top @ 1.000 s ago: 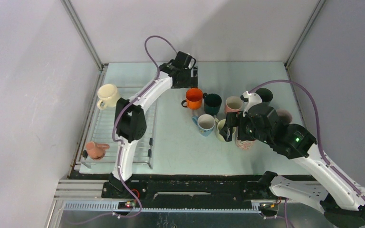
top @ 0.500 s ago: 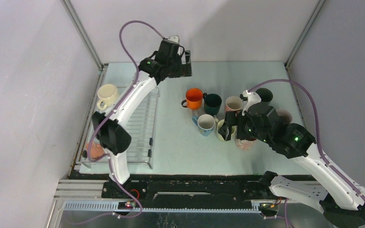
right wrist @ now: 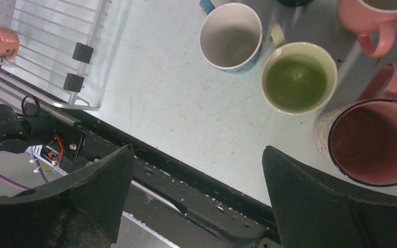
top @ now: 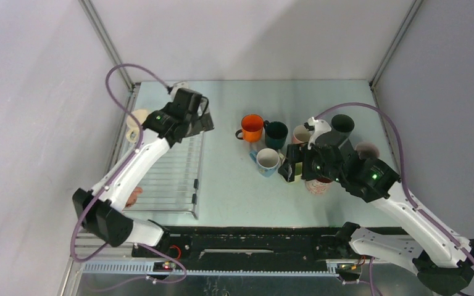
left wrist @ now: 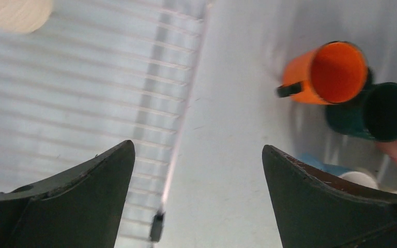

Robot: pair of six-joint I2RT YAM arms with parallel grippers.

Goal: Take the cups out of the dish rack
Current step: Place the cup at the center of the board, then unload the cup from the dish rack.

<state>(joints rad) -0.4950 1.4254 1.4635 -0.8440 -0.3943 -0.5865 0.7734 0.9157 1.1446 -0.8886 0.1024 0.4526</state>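
My left gripper should now go toward the rack's front, then close around the pink cup's body, with the pink cup lying clear [top: 134, 197] of the cream cup.
The wire dish rack [top: 173, 166] lies at the left of the table. A cream cup [top: 136, 118] stands at its far left corner, and a pink cup [top: 136, 196] near its front is partly hidden by my left arm. My left gripper [top: 202, 123] hovers open and empty over the rack's far right edge [left wrist: 178, 103]; the cream cup [left wrist: 15, 13] is far off to its left. Orange [top: 252, 127], dark teal [top: 276, 134] and light blue [top: 267, 161] cups stand on the table. My right gripper [top: 288, 169] hangs open, empty, above the pale green cup [right wrist: 299, 77].
More cups crowd the right arm: a speckled pink cup [right wrist: 375, 142], another pink one [right wrist: 372, 15] and a dark cup [top: 343, 123]. The table's black front rail [right wrist: 196, 181] runs along its near edge, well in front of my right gripper [right wrist: 197, 149]. Walls enclose the table on three sides.
My left arm has swung from beside the orange cup back to the left, over the rack's far right corner, its jaws opening fully. The right gripper has drifted slightly left.
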